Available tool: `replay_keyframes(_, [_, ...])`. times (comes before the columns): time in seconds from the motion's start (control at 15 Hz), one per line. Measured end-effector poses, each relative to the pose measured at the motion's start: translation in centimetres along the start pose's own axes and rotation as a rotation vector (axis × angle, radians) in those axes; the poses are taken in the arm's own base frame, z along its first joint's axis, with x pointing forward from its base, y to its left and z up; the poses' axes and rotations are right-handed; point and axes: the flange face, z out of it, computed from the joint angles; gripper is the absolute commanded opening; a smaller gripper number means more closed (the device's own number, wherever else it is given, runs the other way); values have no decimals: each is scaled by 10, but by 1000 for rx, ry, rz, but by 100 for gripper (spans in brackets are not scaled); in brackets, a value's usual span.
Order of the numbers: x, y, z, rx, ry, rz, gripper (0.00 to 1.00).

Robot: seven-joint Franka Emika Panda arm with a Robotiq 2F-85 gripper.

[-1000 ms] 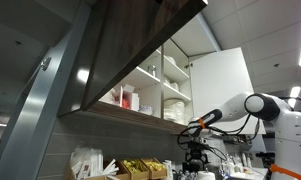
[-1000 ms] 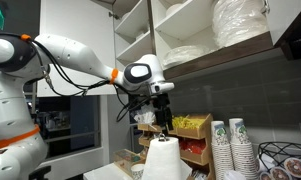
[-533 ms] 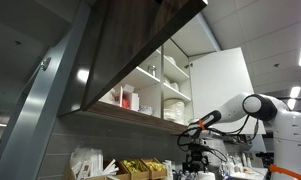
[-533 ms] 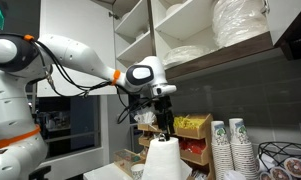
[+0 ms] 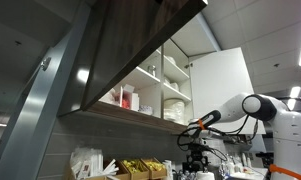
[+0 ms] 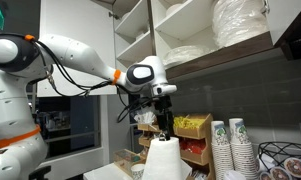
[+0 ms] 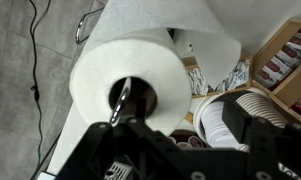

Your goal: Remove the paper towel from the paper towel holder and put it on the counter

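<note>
The holder's metal rod goes through the paper towel's core, so next my gripper squeezes the paper towel's side from inside and outside and raises it up clear.
The paper towel is a white upright roll standing on the counter under my gripper. In the wrist view the roll is seen from above, with the holder's metal rod through its core. My gripper hangs just above the roll's top, jaws open and holding nothing. One finger is off to the side of the roll, over the cups. In an exterior view my gripper shows low down, and the roll is barely visible there.
Stacks of paper cups stand close beside the roll and also show in the wrist view. Baskets of snack packets line the back wall. Open shelves with white dishes and the cabinet underside hang overhead.
My gripper has shifted slightly sideways over the roll's top over the last second. In the last half second nothing has moved.
</note>
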Motion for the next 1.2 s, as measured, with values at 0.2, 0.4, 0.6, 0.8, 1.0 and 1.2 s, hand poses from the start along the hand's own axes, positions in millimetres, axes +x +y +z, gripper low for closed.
replay_keyframes(0.2, [-3,-2,3,-10,-13,-7,100])
replay_keyframes(0.4, [-7,-6,3,-15,-20,-18,76])
replay_keyframes(0.6, [-9,-7,4,-28,-26,-26,56])
replay_keyframes(0.8, [-8,-5,6,-41,-25,-31,33])
replay_keyframes(1.0, [-7,-4,6,-54,-20,-38,12])
replay_keyframes(1.2, [-6,-3,4,-63,-18,-47,5])
